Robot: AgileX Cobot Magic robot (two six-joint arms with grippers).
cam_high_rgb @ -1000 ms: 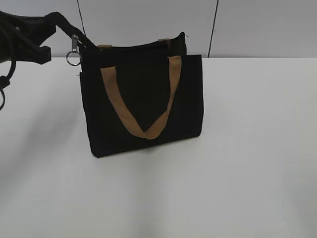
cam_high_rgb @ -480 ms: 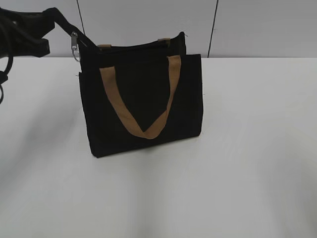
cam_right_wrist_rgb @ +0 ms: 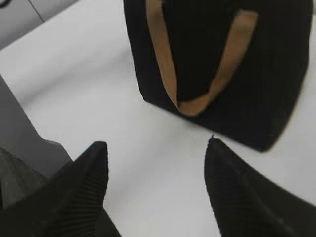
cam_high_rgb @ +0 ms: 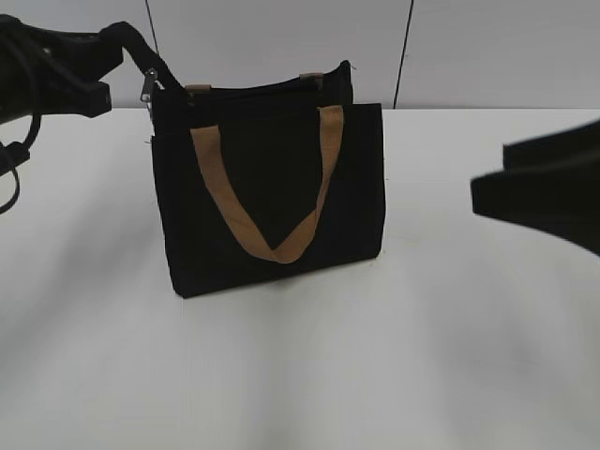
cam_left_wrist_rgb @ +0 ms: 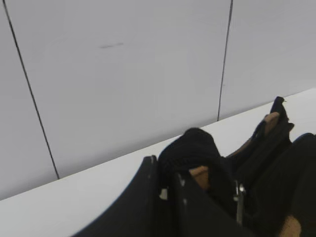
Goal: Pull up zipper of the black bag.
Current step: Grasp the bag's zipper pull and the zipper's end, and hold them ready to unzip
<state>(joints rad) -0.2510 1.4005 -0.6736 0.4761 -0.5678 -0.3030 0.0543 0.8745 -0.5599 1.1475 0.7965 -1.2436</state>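
Observation:
The silver pull tab hangs clear below the fabric tail [cam_high_rgb: 150, 53] in my left gripper, so I should keep my right gripper going to the tab [cam_high_rgb: 148, 88] and close there.
The black bag [cam_high_rgb: 272, 187] stands upright on the white table, its tan strap handle hanging down its front. The zipper [cam_high_rgb: 253, 91] runs along its top edge. A silver pull tab [cam_high_rgb: 148, 86] hangs at the top left corner. My left gripper [cam_high_rgb: 108, 52] is shut on a black fabric tail at that corner and holds it up and to the left. In the left wrist view the jaws [cam_left_wrist_rgb: 168, 170] pinch this fabric, with the silver tab [cam_left_wrist_rgb: 239, 197] beside it. My right gripper [cam_high_rgb: 492, 173] is open and empty to the right of the bag, apart from it [cam_right_wrist_rgb: 157, 148].
The white table [cam_high_rgb: 422, 356] extends in front of and to the right of the bag. A grey panelled wall [cam_high_rgb: 281, 37] rises right behind the bag. A grey block [cam_right_wrist_rgb: 24, 143] shows at the left of the right wrist view.
My right gripper has come into view from the right edge. My left gripper has shifted slightly with the fabric tail, and the silver tab has swung closer to the bag's corner.

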